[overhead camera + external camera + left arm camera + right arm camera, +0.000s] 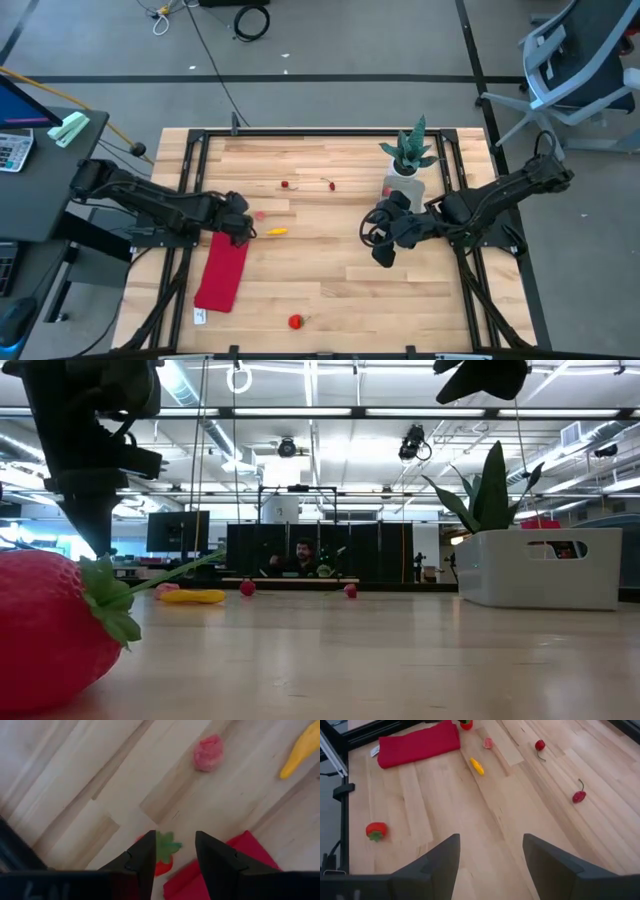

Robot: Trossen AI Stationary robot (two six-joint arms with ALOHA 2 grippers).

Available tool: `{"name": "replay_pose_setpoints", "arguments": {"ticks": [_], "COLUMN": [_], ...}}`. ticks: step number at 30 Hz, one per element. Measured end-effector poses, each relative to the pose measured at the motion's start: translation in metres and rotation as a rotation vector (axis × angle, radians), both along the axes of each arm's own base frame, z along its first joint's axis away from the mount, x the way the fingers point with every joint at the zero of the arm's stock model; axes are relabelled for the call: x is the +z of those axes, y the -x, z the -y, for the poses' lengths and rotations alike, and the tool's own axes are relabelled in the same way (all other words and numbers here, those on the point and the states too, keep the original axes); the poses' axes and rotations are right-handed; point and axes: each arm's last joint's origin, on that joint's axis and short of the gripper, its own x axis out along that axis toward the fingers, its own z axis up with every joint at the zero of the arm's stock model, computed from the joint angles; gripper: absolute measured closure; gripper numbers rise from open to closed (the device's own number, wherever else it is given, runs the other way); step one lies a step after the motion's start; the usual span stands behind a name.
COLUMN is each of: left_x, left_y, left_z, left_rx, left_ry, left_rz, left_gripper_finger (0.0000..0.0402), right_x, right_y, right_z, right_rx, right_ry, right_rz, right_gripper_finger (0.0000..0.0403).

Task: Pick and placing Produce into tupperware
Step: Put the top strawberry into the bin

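The leafy red fruit (163,853) is next to the red cloth, far from my right gripper. My left gripper should pick it up and bring it to the tupperware (541,571).
My left gripper (238,228) (175,840) is open and points down at the far end of the red cloth (222,270). Its fingers stand on either side of a small red fruit with a green leafy top (161,854); I see no touch. A pink piece (208,752) and a yellow piece (277,232) lie just right of it. Two small red stemmed fruits (286,184) (331,184) lie farther back, and a strawberry (295,321) lies by the near edge. My right gripper (382,248) (490,845) hangs open over bare wood. The tupperware shows at the right, partly under my right arm.
A spiky green plant in a white pot (407,172) stands at the table's far right, close behind my right arm, with something red (387,190) at its base. A black frame (190,160) borders the tabletop. Bare wood lies between the two grippers.
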Motion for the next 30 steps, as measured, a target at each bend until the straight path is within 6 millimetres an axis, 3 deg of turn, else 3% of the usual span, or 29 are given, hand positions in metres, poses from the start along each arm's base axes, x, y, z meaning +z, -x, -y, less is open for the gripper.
{"name": "replay_pose_setpoints", "arguments": {"ticks": [14,18,24,30], "left_x": [-0.024,-0.028,-0.029,-0.025], "left_y": [-0.008,-0.01,-0.01,-0.016], "left_z": [0.009,0.008,0.008,0.01], "left_rx": [-0.036,-0.035,-0.04,-0.04], "left_ry": [-0.073,-0.109,-0.118,-0.111], "left_rz": [-0.134,-0.152,-0.156,-0.114], "left_gripper_finger": [0.027,0.0298,0.0389,0.0396], "right_x": [0.0,0.0,0.0,0.0], "right_y": [0.0,0.0,0.0,0.0], "right_z": [0.0,0.0,0.0,0.0], "right_rx": [0.001,0.001,0.003,0.018], "right_ry": [-0.003,-0.003,0.0,0.018], "right_rz": [0.005,0.006,0.005,0.002], "right_gripper_finger": [0.0178,0.0179,0.0179,0.0179]}}
